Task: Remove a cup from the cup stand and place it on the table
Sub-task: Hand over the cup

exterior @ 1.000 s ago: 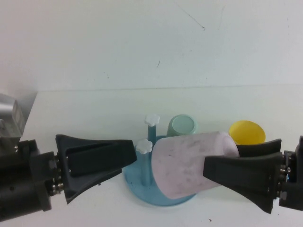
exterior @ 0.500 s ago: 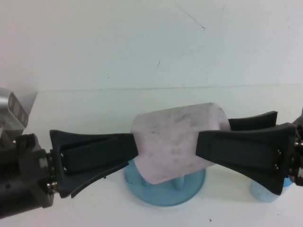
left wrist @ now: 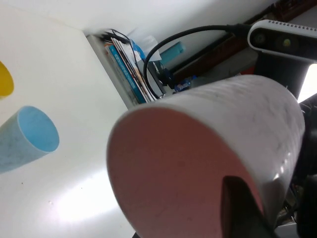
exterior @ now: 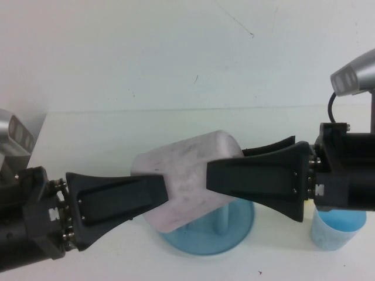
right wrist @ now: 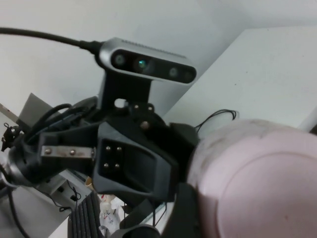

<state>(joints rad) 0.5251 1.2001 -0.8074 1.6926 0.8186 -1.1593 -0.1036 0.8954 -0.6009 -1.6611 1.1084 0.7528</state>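
Note:
The pale pink cup's base (exterior: 232,144) is covered by my right gripper, so my right gripper should open and move back, and my left gripper should stay at the cup's rim (exterior: 137,166) to set the cup upright.
The pale pink cup (exterior: 187,175) hangs on its side above the blue cup stand (exterior: 237,234), clear of the white table (exterior: 88,134). My right gripper (exterior: 214,175) is shut on its right end, one finger (right wrist: 183,213) beside the cup's base (right wrist: 257,183). My left gripper (exterior: 161,193) is open at the cup's left end, its near finger overlapping the cup's side. In the left wrist view the cup's pink round end (left wrist: 168,168) fills the middle, with a dark finger (left wrist: 240,208) in front. The stand's pegs are mostly hidden behind the cup.
A light blue cup (exterior: 337,228) stands on the table right of the stand, under my right arm; it also shows in the left wrist view (left wrist: 29,139). A yellow cup's edge (left wrist: 4,79) shows there too. The mint green cup is hidden.
My right gripper has lifted the pink cup higher and carried it left. The cup's left end has moved in between my left gripper's fingers.

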